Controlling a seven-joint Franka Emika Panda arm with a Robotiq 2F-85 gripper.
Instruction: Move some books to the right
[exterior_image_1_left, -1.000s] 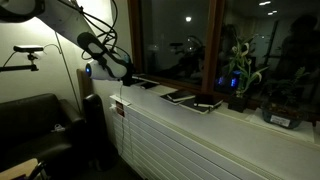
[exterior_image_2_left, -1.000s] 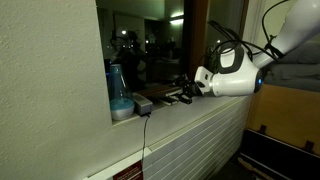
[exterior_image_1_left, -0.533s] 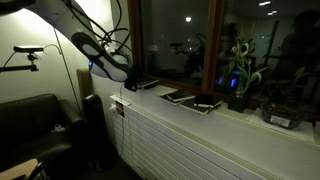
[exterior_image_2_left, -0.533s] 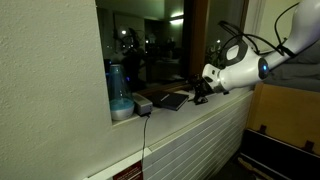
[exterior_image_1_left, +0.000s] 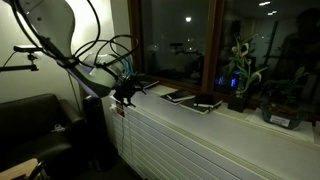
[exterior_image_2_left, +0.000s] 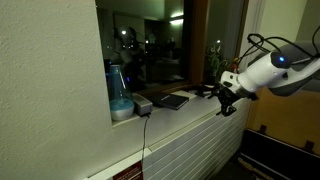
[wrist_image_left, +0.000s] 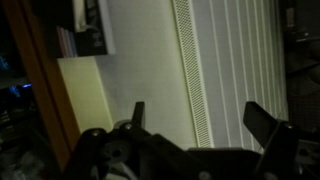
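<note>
The white slatted panel (wrist_image_left: 236, 75) beside the books is in front of my gripper's fingers, and my gripper hangs low. Next, I raise my gripper high (exterior_image_1_left: 134, 48) above the sill and turn it first.
Dark flat books lie on the pale window sill: one near the sill's end (exterior_image_1_left: 146, 84), two further along (exterior_image_1_left: 180, 97) (exterior_image_1_left: 207, 104). An exterior view shows one dark book (exterior_image_2_left: 172, 100) lying flat beside the blue container. My gripper (exterior_image_1_left: 125, 92) (exterior_image_2_left: 222, 101) hangs in front of the sill, off its edge and clear of the books, open. In the wrist view the gripper (wrist_image_left: 203, 125) holds nothing; between its two dark fingers (wrist_image_left: 268, 124) the pale sill and the white slatted panel show. A dark book (wrist_image_left: 90, 25) sits at the top left.
A blue translucent container (exterior_image_2_left: 120, 92) and a small grey box (exterior_image_2_left: 143, 103) stand at the sill's end by the wall. A potted green plant (exterior_image_1_left: 238, 78) stands further along the sill. A white slatted panel (exterior_image_1_left: 190, 145) runs below the sill; a dark armchair (exterior_image_1_left: 35, 125) stands nearby.
The gripper has opened and let go of a book, which now lies flat on the sill. The arm has drawn back off the sill and dropped slightly.
</note>
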